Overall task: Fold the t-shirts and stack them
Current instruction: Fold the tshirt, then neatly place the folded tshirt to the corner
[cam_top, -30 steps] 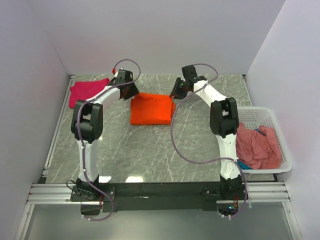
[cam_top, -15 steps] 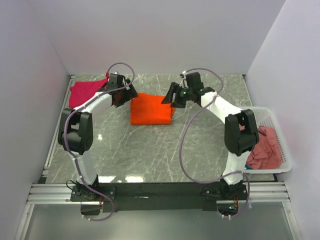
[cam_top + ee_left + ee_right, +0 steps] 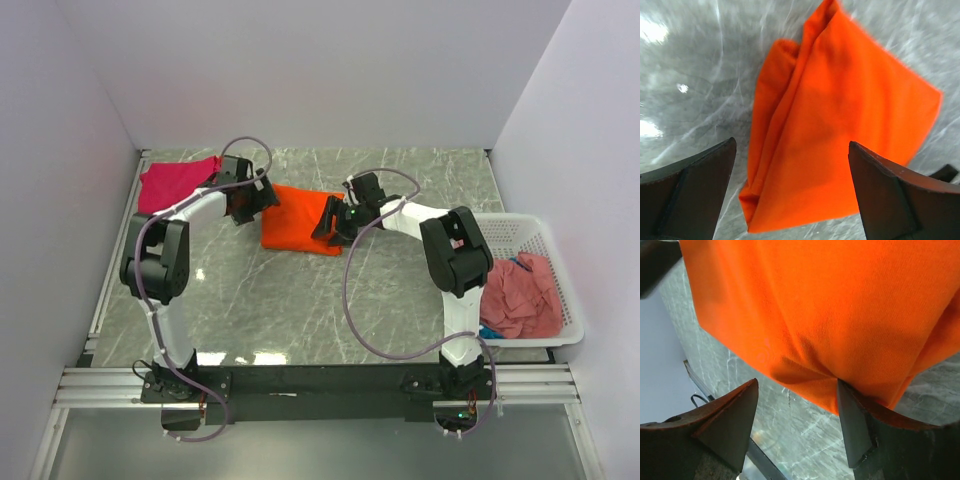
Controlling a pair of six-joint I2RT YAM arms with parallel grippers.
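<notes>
The magenta-pink t-shirt is a long way from the robot's right gripper, so next the left gripper grabs the orange t-shirt by its folded edge and stacks it there.
A folded bright orange t-shirt lies flat near the middle of the table. My left gripper hovers at its left edge, jaws wide open; in the left wrist view the orange shirt lies beyond the open left gripper, untouched. My right gripper sits low at the shirt's right edge, open. In the right wrist view the orange shirt drapes onto one finger of the right gripper, and its edge reaches in between the jaws, with table beside it. A magenta-pink t-shirt lies at the back left.
A white lattice basket stands at the right table edge, holding a crumpled dusty rose-pink shirt and a bit of blue cloth. White walls close in the table on three sides.
Both grippers have opened. The left gripper shifted slightly nearer along the shirt's left edge. The right gripper came down and nearer onto the shirt's right edge.
</notes>
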